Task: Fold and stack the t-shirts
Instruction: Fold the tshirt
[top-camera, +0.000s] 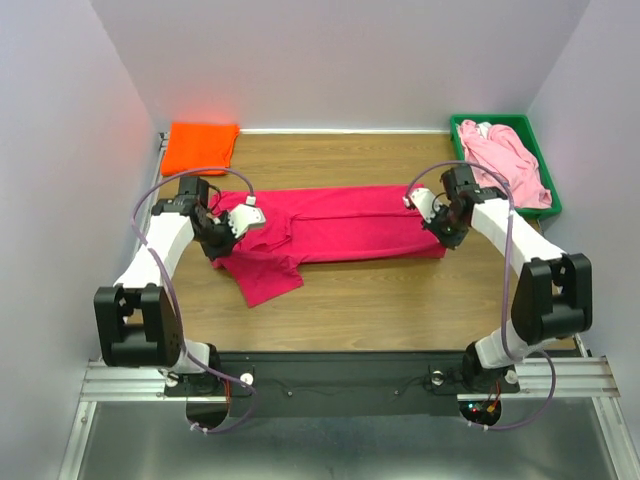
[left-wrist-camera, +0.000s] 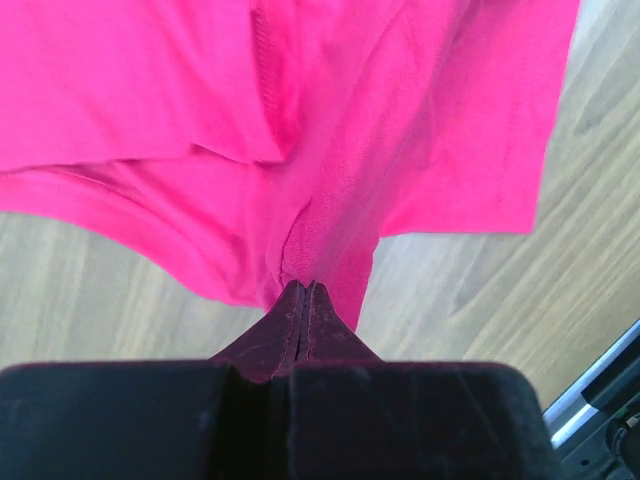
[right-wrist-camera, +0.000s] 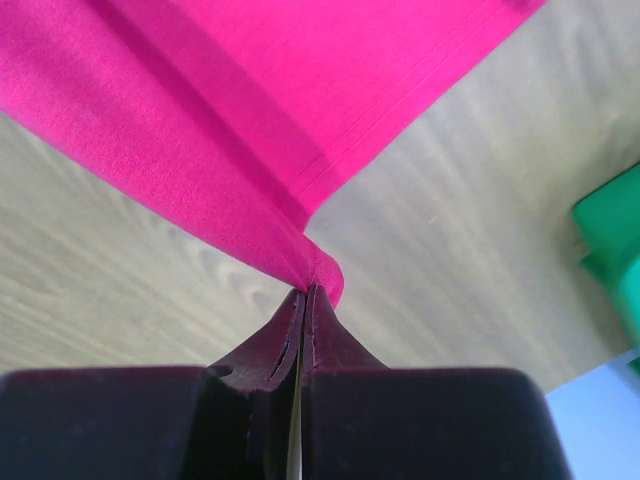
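My right gripper should go on bringing the hem corner, with the crimson-magenta t-shirt's front edge (top-camera: 372, 258) tight between my grippers, toward the folded back layer (top-camera: 390, 205) and let go there.
The crimson-magenta t-shirt (top-camera: 330, 228) lies stretched across the middle of the table, folded lengthwise, one sleeve flopped toward the front left. My left gripper (top-camera: 219, 238) is shut on its left end; the left wrist view shows the cloth (left-wrist-camera: 330, 150) pinched at the fingertips (left-wrist-camera: 320, 305). My right gripper (top-camera: 443, 232) is shut on its right hem corner, seen in the right wrist view (right-wrist-camera: 250, 110). The bright orange t-shirt (top-camera: 200, 146) lies folded at the back left. The pale pink t-shirt (top-camera: 505, 160) lies crumpled in the green tray (top-camera: 545, 170).
The green plastic tray stands at the back right, its corner showing in the right wrist view (right-wrist-camera: 610, 240). White walls enclose the table on three sides. Bare wood (top-camera: 380, 300) shows in front of the shirt.
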